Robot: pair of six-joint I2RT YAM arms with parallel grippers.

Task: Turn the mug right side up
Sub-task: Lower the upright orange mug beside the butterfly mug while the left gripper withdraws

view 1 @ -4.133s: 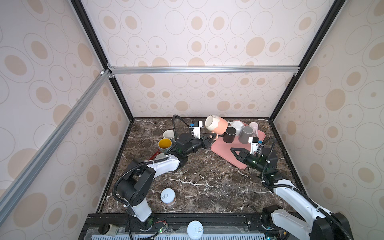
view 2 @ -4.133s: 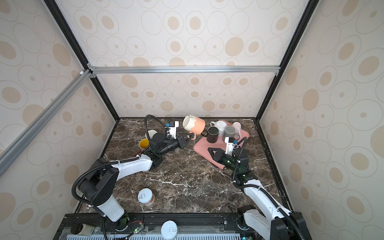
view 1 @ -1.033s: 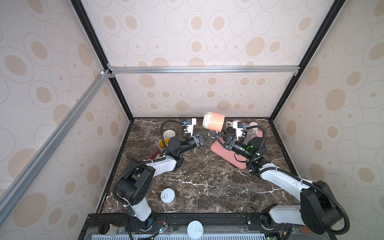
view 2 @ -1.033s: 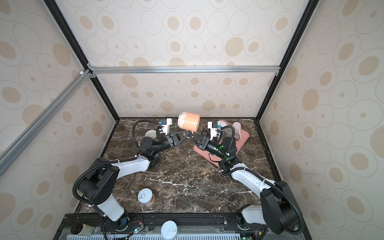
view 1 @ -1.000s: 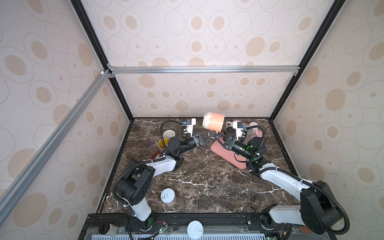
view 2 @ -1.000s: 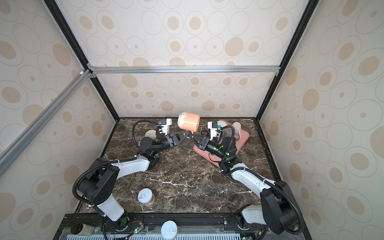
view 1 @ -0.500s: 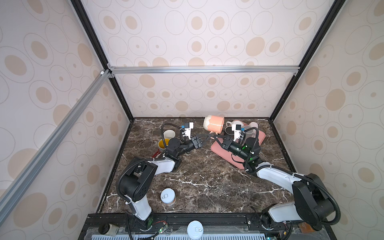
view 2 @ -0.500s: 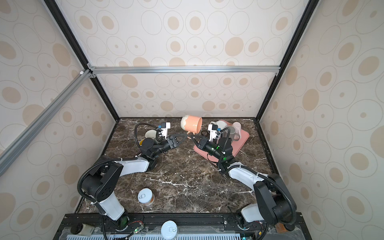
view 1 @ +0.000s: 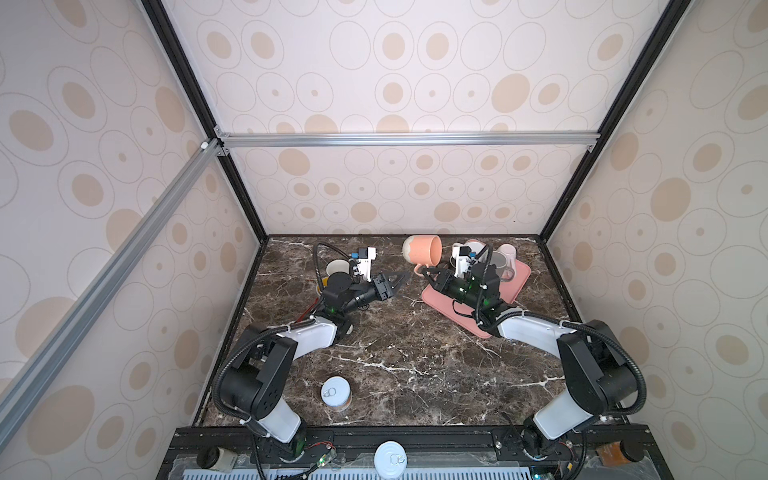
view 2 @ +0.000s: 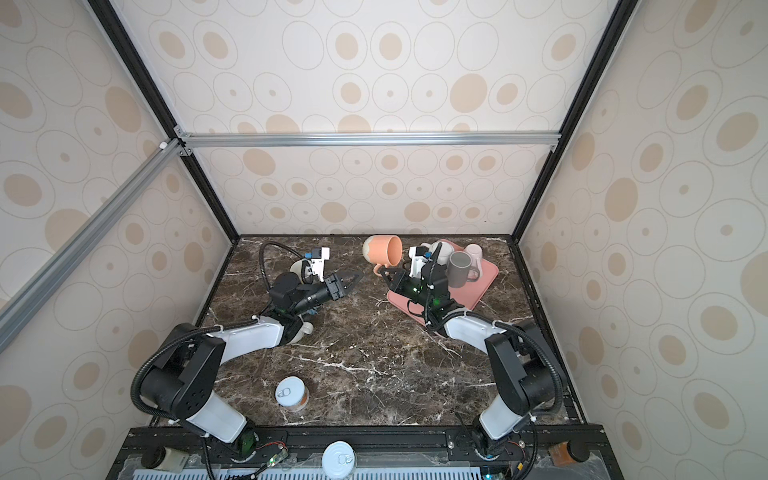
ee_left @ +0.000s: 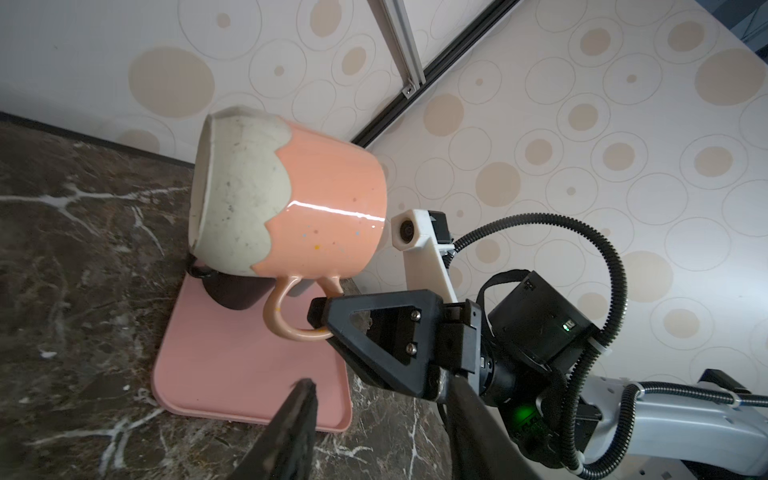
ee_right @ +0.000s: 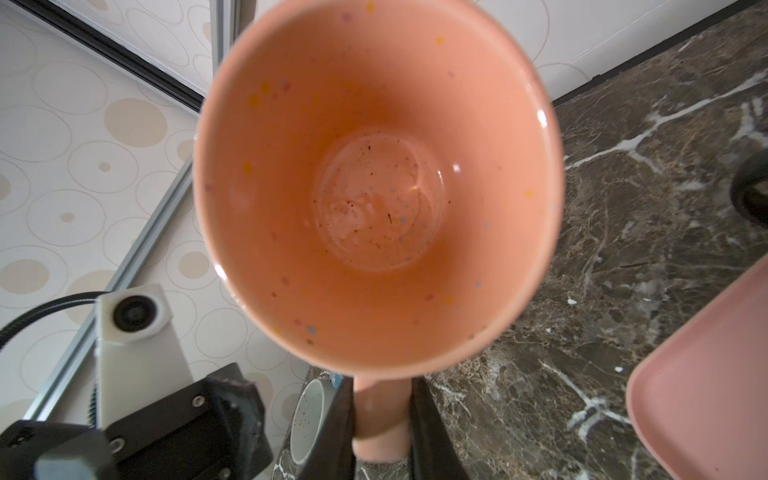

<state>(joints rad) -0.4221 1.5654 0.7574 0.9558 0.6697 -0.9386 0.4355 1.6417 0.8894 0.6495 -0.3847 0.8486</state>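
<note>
The mug's opening (ee_right: 380, 200) points back at my right gripper's wrist, so I go on tipping that gripper down until the mug's grey base (view 1: 409, 249) stands flat, then let go.
The mug (view 1: 422, 250), peach with a grey base, hangs on its side above the table's back, seen in both top views. Its handle points down and its mouth (ee_right: 374, 187) faces the right wrist camera. My right gripper (view 1: 424, 272) is shut on the handle (ee_right: 382, 415) from below. In the left wrist view the mug (ee_left: 291, 199) shows its grey base and the right gripper's fingers (ee_left: 374, 328) on the handle. My left gripper (view 1: 401, 277) stands open and empty, left of the mug and lower, apart from it.
A pink tray (view 1: 515, 282) at the back right carries a grey mug (view 1: 496, 262), a pink cup (view 1: 508, 251) and other mugs. A white cup (view 1: 336, 266) stands behind the left arm. A can (view 1: 336, 392) stands near the front.
My left gripper has drawn back to the left, away from the mug. The mug has passed to my right gripper, and its mouth has turned towards the right.
</note>
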